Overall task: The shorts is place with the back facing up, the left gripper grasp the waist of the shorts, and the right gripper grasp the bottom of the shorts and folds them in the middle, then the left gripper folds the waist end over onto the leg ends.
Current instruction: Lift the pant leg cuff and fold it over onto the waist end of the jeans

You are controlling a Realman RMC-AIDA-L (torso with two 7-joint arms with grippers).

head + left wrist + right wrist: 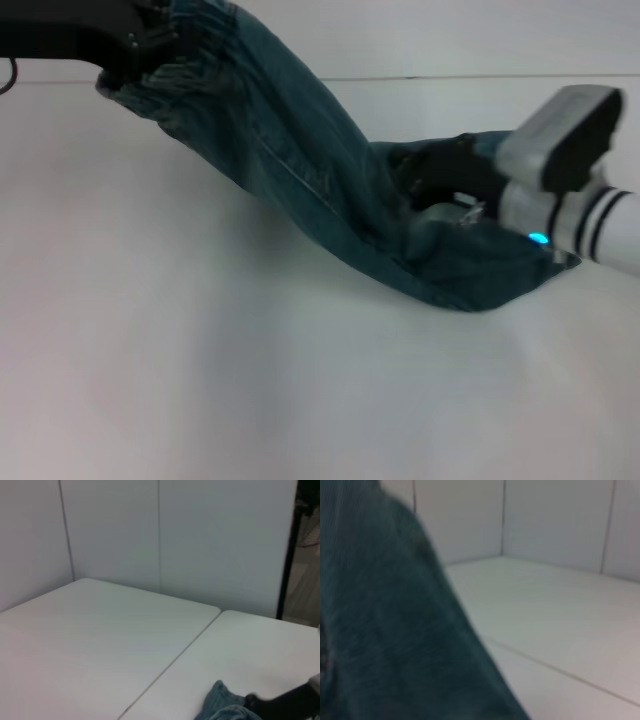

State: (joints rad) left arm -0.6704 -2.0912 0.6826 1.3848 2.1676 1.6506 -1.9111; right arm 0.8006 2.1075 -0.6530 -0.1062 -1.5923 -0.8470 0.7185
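The waist [208, 42] has to land on the leg ends [480, 270], and my left gripper still holds it up. My right gripper should next reach farther outward over the jeans while my left gripper brings the waist toward it.
The blue-green jeans hang as a long band, lifted at the upper left and sagging onto the white table [200, 360] at the right. My left gripper [150, 45] is raised at the top left and shut on the gathered waist [195, 45]. My right gripper [440, 175] is low at the right, shut on the bottom of the jeans [470, 270], which bunches around it. A small fold of denim [220, 705] shows in the left wrist view. Denim [385, 630] fills much of the right wrist view.
A seam [480, 77] runs across the far part of the table, and pale wall panels [150, 535] stand behind it. Bare tabletop lies in front of the jeans and to the left.
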